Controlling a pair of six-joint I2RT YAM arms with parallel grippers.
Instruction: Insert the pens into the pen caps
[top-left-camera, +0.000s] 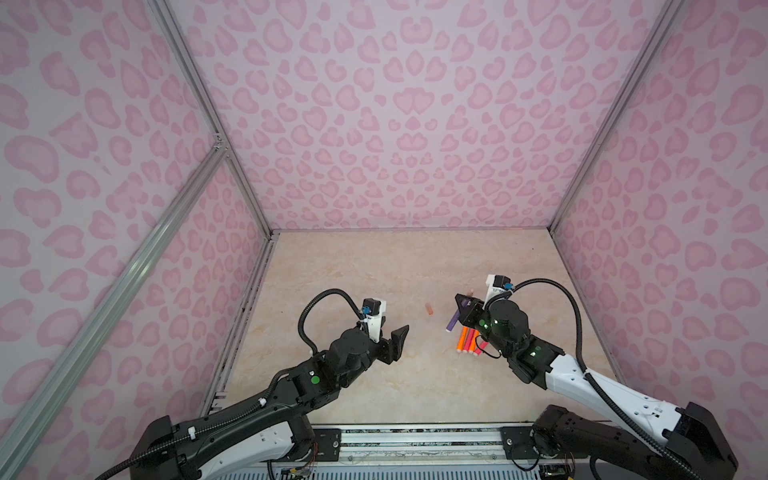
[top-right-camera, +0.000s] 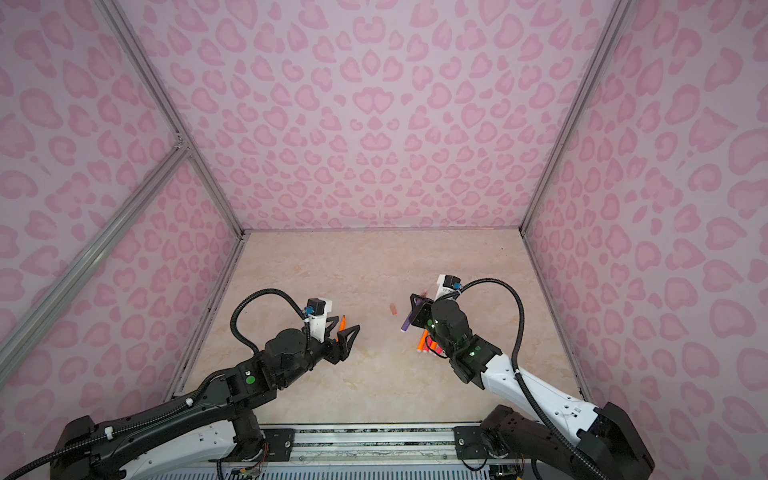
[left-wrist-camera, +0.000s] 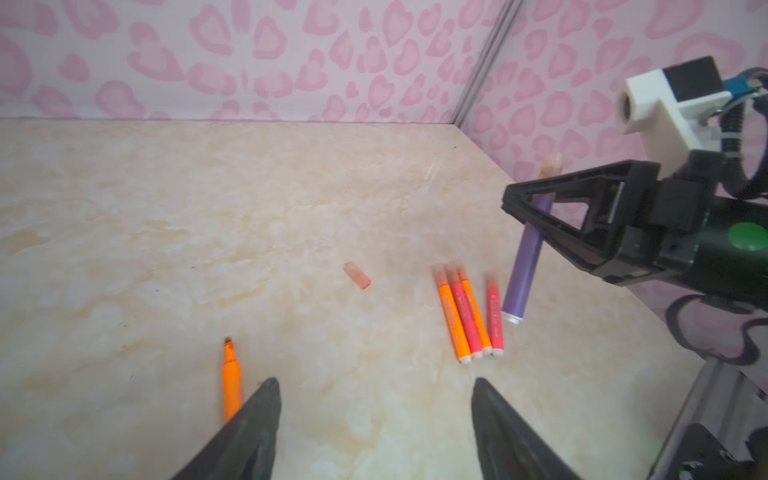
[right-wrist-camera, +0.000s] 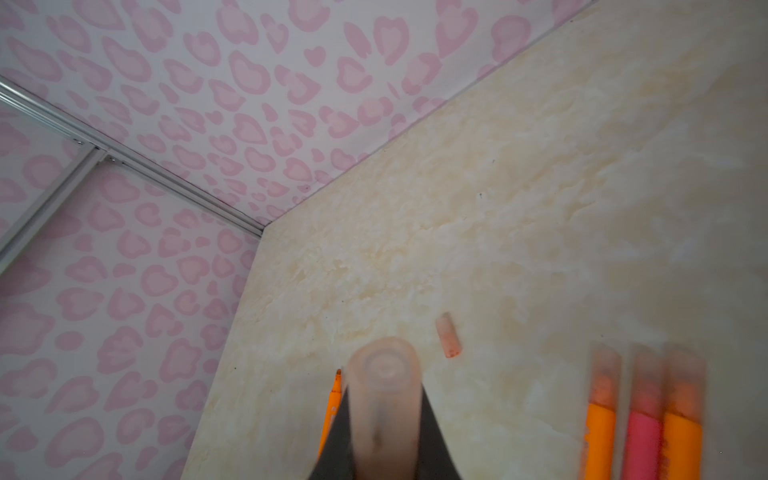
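Observation:
My left gripper should keep going down over the uncapped orange pen's body (left-wrist-camera: 232, 393) until its fingers are on either side of it, as the pen's dark tip (left-wrist-camera: 229, 341) points away from my left gripper.
My right gripper (top-left-camera: 463, 305) is shut on the purple pen (left-wrist-camera: 521, 266) and holds it tilted above the table; a pale pen cap (left-wrist-camera: 550, 164) sits on its upper end and shows at the bottom centre of the right wrist view (right-wrist-camera: 382, 374). One orange pen (left-wrist-camera: 232, 382) lies uncapped on the table, dark tip bare, just beside my left gripper (left-wrist-camera: 374, 380), which is open and empty. A loose pen cap (top-left-camera: 429, 308) lies between the two grippers. Several orange and pink-red pens (left-wrist-camera: 469, 316) lie side by side under the right arm, their tips blurred.
Beige marble-look table (top-left-camera: 374, 386) inside pink-patterned walls (top-left-camera: 395, 124). A metal rail (top-left-camera: 415, 436) runs along the near edge between the arm bases. The right arm's cable (top-left-camera: 490, 349) loops over the pen row.

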